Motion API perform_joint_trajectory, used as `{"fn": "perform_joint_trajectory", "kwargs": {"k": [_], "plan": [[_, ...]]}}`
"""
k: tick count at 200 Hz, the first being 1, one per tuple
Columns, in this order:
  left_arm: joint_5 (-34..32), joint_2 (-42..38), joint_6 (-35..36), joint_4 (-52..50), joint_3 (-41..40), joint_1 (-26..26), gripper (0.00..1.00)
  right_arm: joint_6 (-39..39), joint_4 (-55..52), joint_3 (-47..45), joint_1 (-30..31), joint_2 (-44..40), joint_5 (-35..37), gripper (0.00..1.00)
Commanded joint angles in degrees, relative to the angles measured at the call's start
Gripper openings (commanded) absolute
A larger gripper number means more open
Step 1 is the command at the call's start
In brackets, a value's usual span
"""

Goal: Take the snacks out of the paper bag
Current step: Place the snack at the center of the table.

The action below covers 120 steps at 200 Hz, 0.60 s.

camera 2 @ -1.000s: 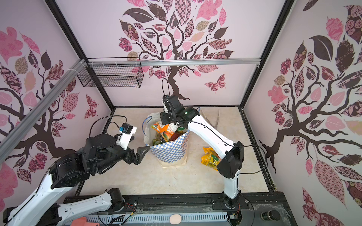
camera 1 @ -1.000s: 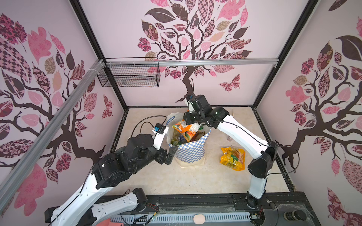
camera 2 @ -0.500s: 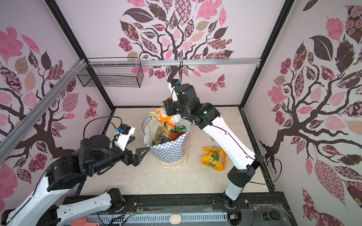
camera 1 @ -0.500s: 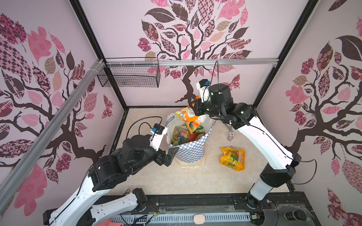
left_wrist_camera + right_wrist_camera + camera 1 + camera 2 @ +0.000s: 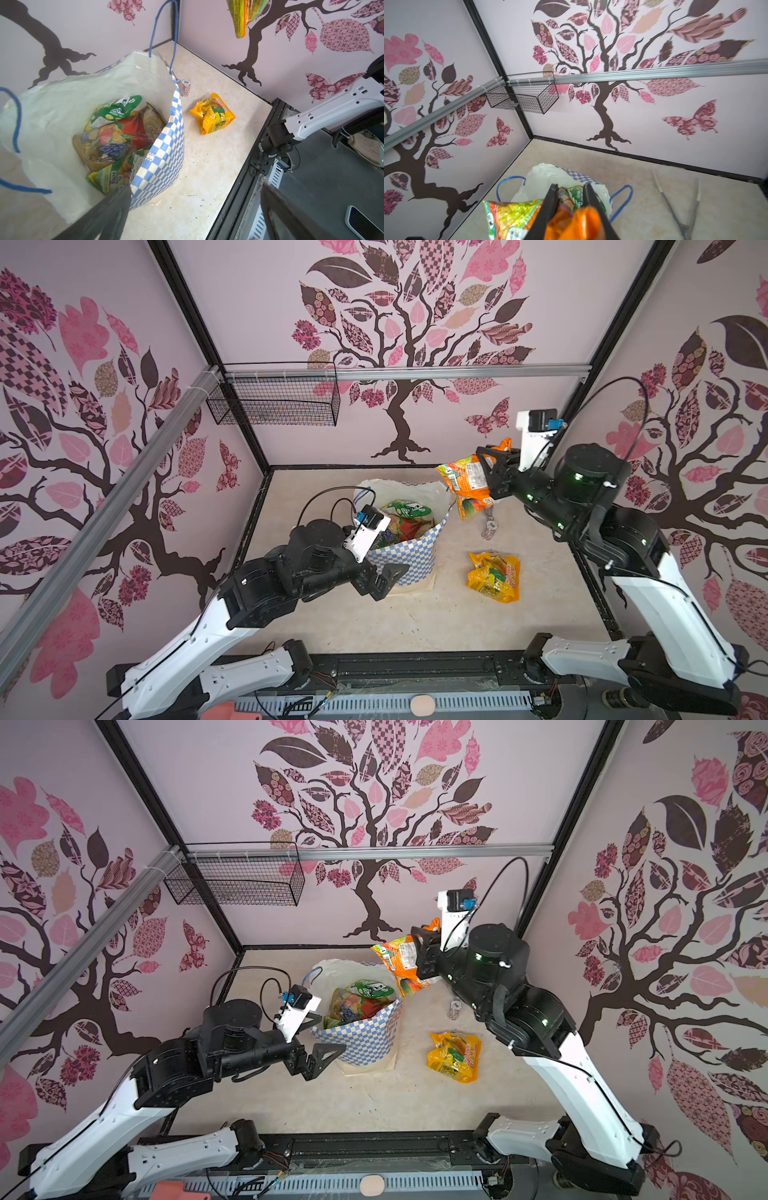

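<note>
My right gripper will next lower the orange-yellow packet (image 5: pixel 465 477) to the open spot (image 5: pixel 453 554) beside the bag until the packet rests, because it hangs clear of the bag's rim.
The paper bag (image 5: pixel 409 556) stands upright mid-table, its mouth open, with blue cord handles (image 5: pixel 164 35). Several snacks (image 5: pixel 116 133), green, red and clear, lie packed inside it (image 5: pixel 357 1006). My right gripper (image 5: pixel 486 472) is shut on an orange-yellow snack packet (image 5: pixel 467 485), which hangs in the air just right of the bag's rim. In the right wrist view the packet (image 5: pixel 517 216) sits between the fingers (image 5: pixel 553 199). A yellow snack packet (image 5: pixel 494 576) lies on the table right of the bag. My left gripper (image 5: pixel 195 186) is open beside the bag's near wall, empty.
A small patterned grey thing lies to the right of the bag. Thin metal tongs (image 5: pixel 679 207) lie on the table toward the back right. A black wire basket (image 5: pixel 274 406) hangs on the back-left wall. A black rail (image 5: pixel 239 191) borders the table's front.
My right gripper has lifted the orange-yellow packet out of the bag's mouth and carried it up and to the right. The left arm has moved a little to the right.
</note>
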Motion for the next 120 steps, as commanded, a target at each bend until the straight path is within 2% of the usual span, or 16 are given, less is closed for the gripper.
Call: {"fn": "perform_joint_trajectory", "kwargs": {"k": [1, 42, 65, 89, 120], "plan": [[-0.18, 2.07, 2.32, 1.55, 0.73, -2.66, 0.98, -2.18, 3.33, -4.15, -0.18, -4.85, 8.3, 0.0], [-0.06, 5.38, 2.49, 1.25, 2.67, -3.86, 0.99, -1.36, 4.8, -14.61, -0.76, -13.24, 17.04, 0.0], [0.02, 4.84, 2.36, 2.64, 2.41, -3.92, 0.98, 0.06, 3.62, -18.67, -2.66, -15.29, 18.76, 0.0], [-0.61, 4.02, 2.26, 2.33, 2.23, -3.94, 0.99, 2.77, 2.08, -22.62, -9.08, -15.74, 14.61, 0.0], [-1.61, 3.06, 2.14, 1.07, 1.99, -3.89, 0.99, 6.93, 3.37, -27.98, -19.46, -14.34, 2.46, 0.0]]}}
